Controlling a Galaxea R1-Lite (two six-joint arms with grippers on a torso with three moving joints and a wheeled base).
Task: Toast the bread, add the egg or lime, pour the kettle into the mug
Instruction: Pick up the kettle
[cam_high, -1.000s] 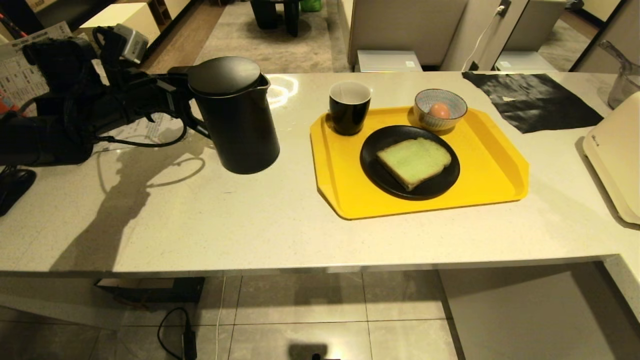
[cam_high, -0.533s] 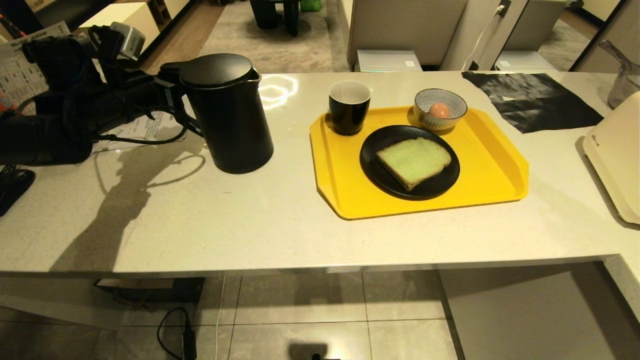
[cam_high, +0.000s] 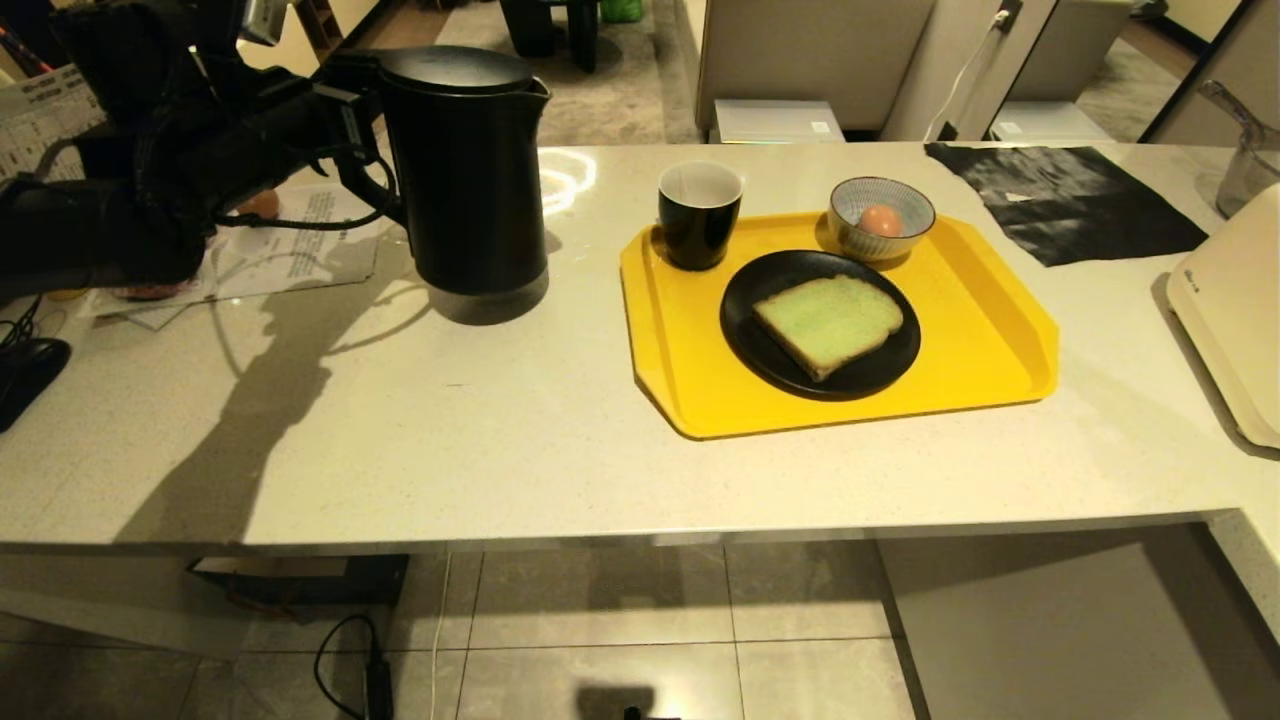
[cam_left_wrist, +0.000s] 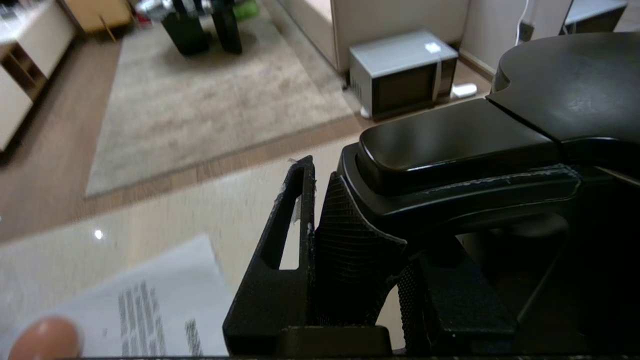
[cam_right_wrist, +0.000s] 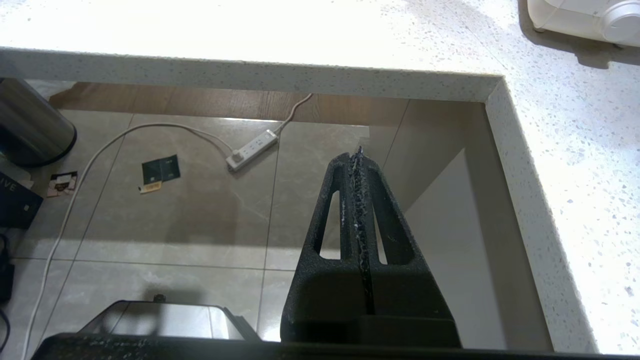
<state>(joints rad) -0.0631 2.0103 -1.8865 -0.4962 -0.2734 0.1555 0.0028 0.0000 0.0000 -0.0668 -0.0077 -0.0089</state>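
The kettle's base (cam_high: 476, 283) is just above the counter and lower than the black mug's rim (cam_high: 701, 182), so my left gripper should raise the kettle higher before it pours into the mug.
The tall black kettle (cam_high: 470, 170) hangs upright just above the counter, its shadow beneath it. My left gripper (cam_high: 365, 140) is shut on its loop handle (cam_left_wrist: 450, 145) from the left; in the left wrist view the gripper (cam_left_wrist: 370, 220) has the handle between its fingers. The black mug (cam_high: 698, 215) stands at the far left corner of the yellow tray (cam_high: 980, 340). The green bread (cam_high: 828, 322) lies on a black plate (cam_high: 760, 350). The egg (cam_high: 879, 220) sits in a striped bowl (cam_high: 850, 235). My right gripper (cam_right_wrist: 357, 155) is shut and empty, parked in front of the counter edge.
Papers (cam_high: 300, 240) with a darker egg (cam_high: 262, 203) lie on the counter behind the left arm. A black cloth (cam_high: 1070, 200), a glass jug (cam_high: 1250, 160) and a cream appliance (cam_high: 1230, 310) occupy the right side. The counter's front edge runs along the near side.
My left gripper closed on the kettle handle and rose, lifting the kettle off the counter. Tray, mug, bread and egg have not moved.
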